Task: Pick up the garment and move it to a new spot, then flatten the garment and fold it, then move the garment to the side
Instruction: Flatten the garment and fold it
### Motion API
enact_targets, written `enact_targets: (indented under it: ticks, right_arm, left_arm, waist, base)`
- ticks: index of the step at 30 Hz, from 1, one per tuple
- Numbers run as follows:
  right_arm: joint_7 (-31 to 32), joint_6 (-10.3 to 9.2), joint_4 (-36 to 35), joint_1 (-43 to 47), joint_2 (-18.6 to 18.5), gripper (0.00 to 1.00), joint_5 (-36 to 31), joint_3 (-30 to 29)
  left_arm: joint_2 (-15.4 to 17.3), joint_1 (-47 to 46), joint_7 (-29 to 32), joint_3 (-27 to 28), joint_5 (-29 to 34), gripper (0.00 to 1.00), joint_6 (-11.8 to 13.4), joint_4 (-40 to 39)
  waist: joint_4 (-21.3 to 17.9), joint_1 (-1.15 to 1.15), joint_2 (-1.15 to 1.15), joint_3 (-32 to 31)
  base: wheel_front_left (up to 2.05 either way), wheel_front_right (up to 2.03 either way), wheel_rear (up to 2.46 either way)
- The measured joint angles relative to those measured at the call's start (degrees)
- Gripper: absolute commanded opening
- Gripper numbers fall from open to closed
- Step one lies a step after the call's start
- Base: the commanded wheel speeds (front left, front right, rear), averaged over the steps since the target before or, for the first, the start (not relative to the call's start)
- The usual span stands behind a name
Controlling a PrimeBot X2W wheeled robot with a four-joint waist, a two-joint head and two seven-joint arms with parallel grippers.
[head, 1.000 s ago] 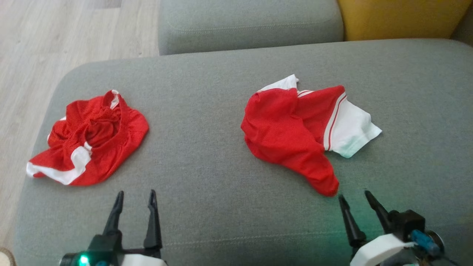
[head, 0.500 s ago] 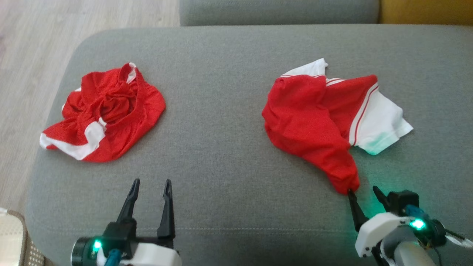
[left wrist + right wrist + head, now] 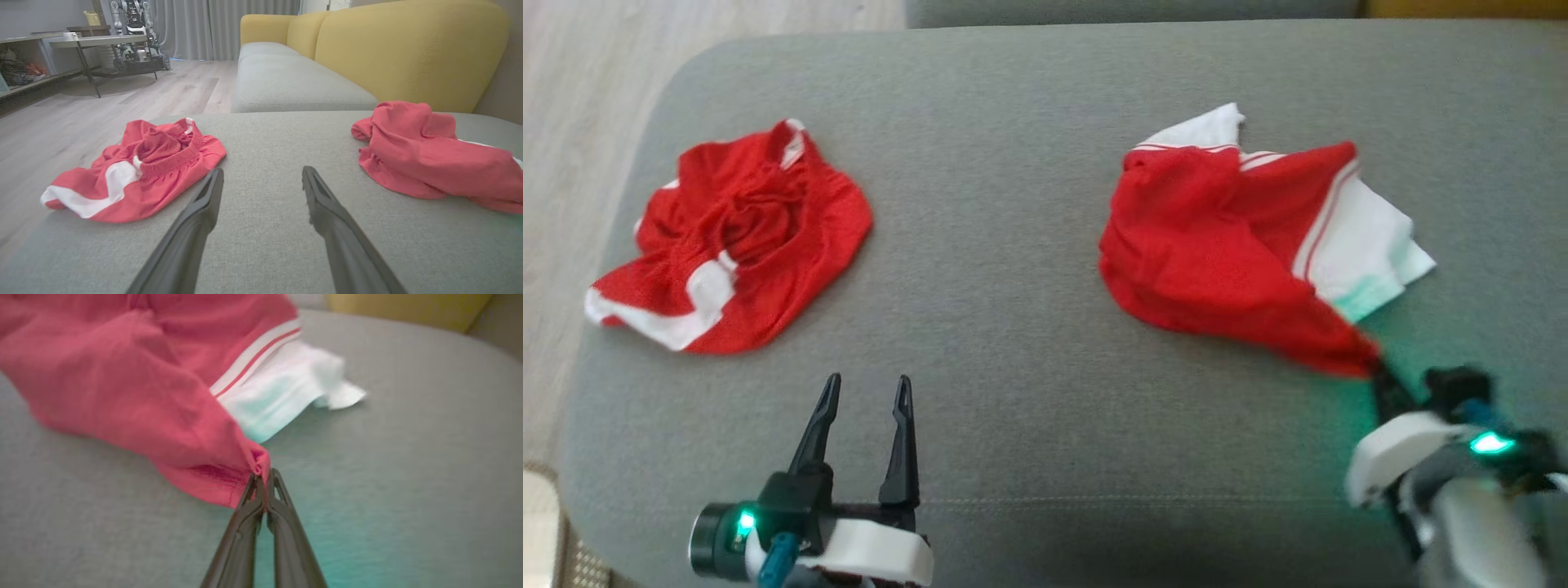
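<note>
I expect the crumpled garment (image 3: 1199,240) to open into a wide top with white sleeves when I spread it, because white panels stick out past striped seams (image 3: 1328,217).
A crumpled red and white garment (image 3: 1225,237) lies on the right of the grey sofa seat (image 3: 996,245). Its near corner is stretched toward my right gripper (image 3: 1380,376), which is shut on that red corner (image 3: 257,459); the right wrist view shows the fingertips pinching the cloth (image 3: 171,396). The same garment (image 3: 425,155) appears at the right of the left wrist view. My left gripper (image 3: 866,392) stands open over bare cushion near the front edge, its fingers (image 3: 204,204) empty.
A second red and white garment (image 3: 735,237) lies bunched on the left of the seat (image 3: 139,167). Wooden floor (image 3: 572,98) runs along the left. Yellow backrests (image 3: 400,53) and another grey cushion (image 3: 294,85) stand behind; a table (image 3: 94,45) sits far off.
My right gripper has reached the garment's near corner and shut on it, drawing it toward the right. The head camera tilted down. The left gripper stays open.
</note>
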Motion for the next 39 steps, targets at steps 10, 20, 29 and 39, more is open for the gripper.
enact_targets:
  ticks: [10,20,29,39]
  right_arm:
    - [0.0,-0.01,-21.3,2.3,0.0,0.0,-11.6,-19.6]
    - [0.0,-0.01,-16.9,2.3,0.1,0.0,-6.4,-11.5]
    - [0.0,-0.01,-16.7,-0.4,0.1,0.0,-3.2,-6.2]
    - [0.0,-0.01,-17.5,-3.0,0.1,0.0,1.0,-2.4]
  left_arm:
    - [0.0,-1.3,0.0,-0.1,-0.2,1.0,0.5,-0.5]
    - [0.7,-18.8,-0.2,2.8,-5.3,1.0,-11.1,4.2]
    - [6.0,-50.1,30.9,-2.5,-30.3,1.0,-16.2,22.5]
    - [11.1,-61.9,43.4,-18.7,-35.5,1.0,-16.3,32.9]
  waist:
    - [-5.9,0.0,0.0,0.9]
    - [-10.3,0.0,0.0,5.5]
    - [-12.7,0.02,0.0,11.9]
    - [-17.4,0.01,0.0,17.7]
  base:
    - [0.0,0.0,0.0]
    - [0.0,0.0,0.0]
    - [0.0,0.0,0.0]
    - [0.0,0.0,0.0]
